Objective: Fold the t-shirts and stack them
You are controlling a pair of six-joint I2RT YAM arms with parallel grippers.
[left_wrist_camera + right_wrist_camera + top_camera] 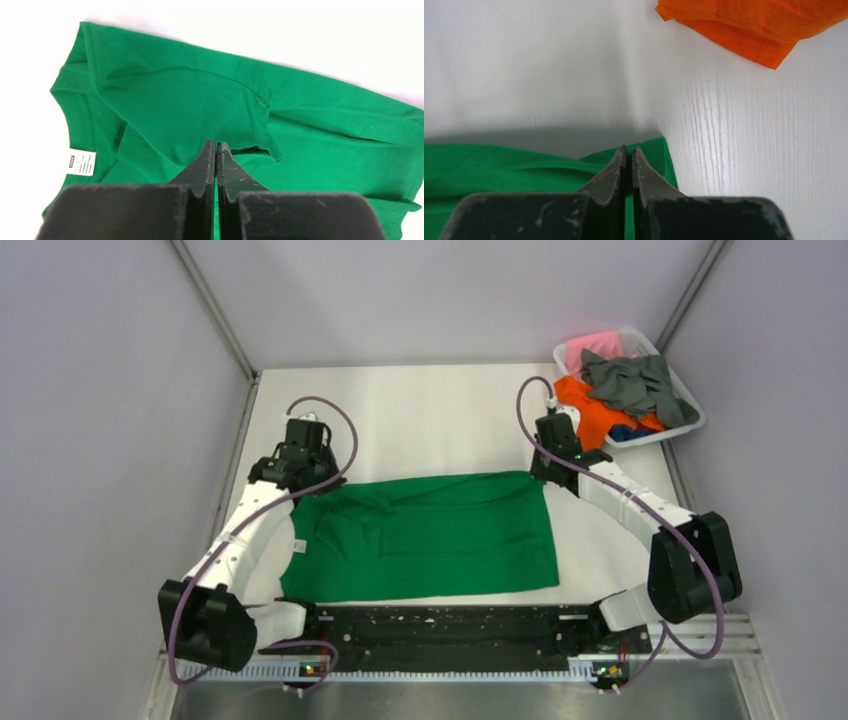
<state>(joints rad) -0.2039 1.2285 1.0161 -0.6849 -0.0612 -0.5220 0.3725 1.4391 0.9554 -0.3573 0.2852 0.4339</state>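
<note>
The green t-shirt's far fold (455, 478) is straight from collar to hem, so the robot's left gripper should keep pulling the cloth toward the t-shirt's near edge (335, 595) until the fold lies flat, and then let go.
A bright green t-shirt (430, 535) lies spread on the white table, collar to the left, with its far side folded inward. It also shows in the left wrist view (200, 100) and the right wrist view (499, 170). My left gripper (305, 465) (216, 145) is shut and holds the shirt's cloth up by the collar end, near a folded sleeve. My right gripper (548, 468) (629, 148) is shut at the shirt's far right corner, with a bit of green cloth between its tips. An orange t-shirt (590, 410) (749, 25), a dark grey one (630, 380), a pink one (592, 345) and a blue one (622, 432) lie heaped in the basket.
The white plastic basket (697, 412) stands at the far right corner of the table, with the orange t-shirt hanging over its near edge onto the table. Grey walls close in the left, back and right sides. A black rail (440, 625) runs along the near edge.
</note>
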